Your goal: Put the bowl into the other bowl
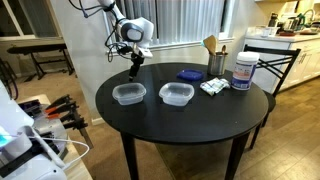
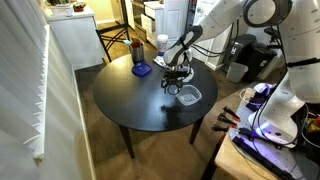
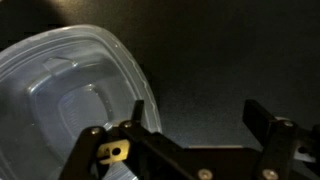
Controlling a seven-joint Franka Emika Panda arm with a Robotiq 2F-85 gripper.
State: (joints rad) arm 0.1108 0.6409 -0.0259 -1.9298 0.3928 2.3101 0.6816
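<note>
My open fingers face across the bowl's thin rim [image 3: 146, 95] with clear table beside it, so I keep lowering my gripper toward the bowl until they straddle that rim.
The bowl [image 1: 128, 94], greyish and very see-through, sits on the round black table [image 1: 180, 125] next to the other bowl [image 1: 176, 94], which is whiter and frostier. In an exterior view the bowl [image 2: 191, 96] is the nearer one and the other bowl [image 2: 174, 86] lies just beyond it. My gripper [image 1: 135, 67] hangs above the table just behind the bowl, and it also shows in an exterior view [image 2: 177, 77]. In the wrist view the gripper [image 3: 180, 135] is open and empty over bare table, with the bowl [image 3: 70, 100] at its left finger.
At the far side of the table stand a blue lid [image 1: 188, 74], a cup with wooden utensils [image 1: 215, 60], a white jar [image 1: 243, 70] and a small checked cloth [image 1: 213, 87]. A chair [image 1: 272, 60] stands behind the table.
</note>
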